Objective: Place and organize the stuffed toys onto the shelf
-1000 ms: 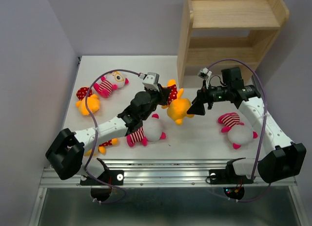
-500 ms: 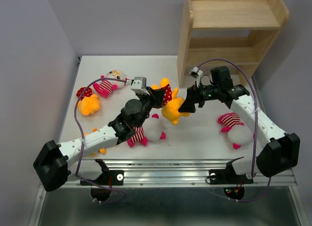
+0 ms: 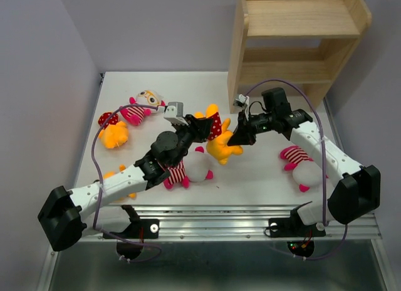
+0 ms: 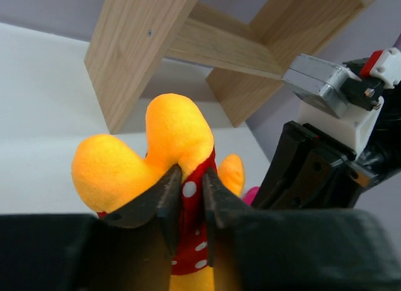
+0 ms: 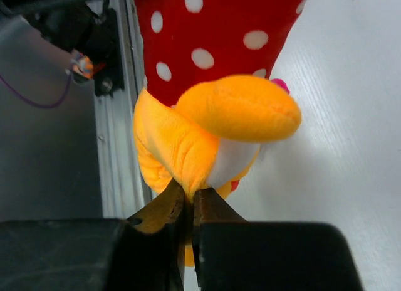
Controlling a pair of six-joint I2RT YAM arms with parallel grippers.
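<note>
The yellow toy's head (image 3: pixel 220 151) is in my right gripper, feet up, so it should turn the toy upright, hand it to my left gripper and grip a leg (image 3: pixel 212 109).
A yellow stuffed toy (image 3: pixel 220 144) in a red white-dotted outfit hangs above the table between both arms. My left gripper (image 3: pixel 202 126) is shut on its red cloth (image 4: pixel 190 200), which fills the narrow gap between the jaws. My right gripper (image 3: pixel 236 138) is shut on the yellow plush of its head (image 5: pixel 178 150). Several other stuffed toys lie on the table: a striped one (image 3: pixel 143 105) at the back left, a yellow one (image 3: pixel 113 132) at the left, a striped one (image 3: pixel 190 169) under my left arm, and a striped one (image 3: pixel 304 166) at the right. The wooden shelf (image 3: pixel 294 21) stands at the back right.
Another yellow toy (image 3: pixel 124 178) shows partly under my left forearm. The shelf's side panel (image 4: pixel 135 46) is close behind the held toy. A metal rail (image 3: pixel 213 219) runs along the table's near edge. Purple cables loop over both arms.
My right gripper has moved left to the yellow toy and shut on its head. My left arm, with the toy, has shifted a little to the left.
</note>
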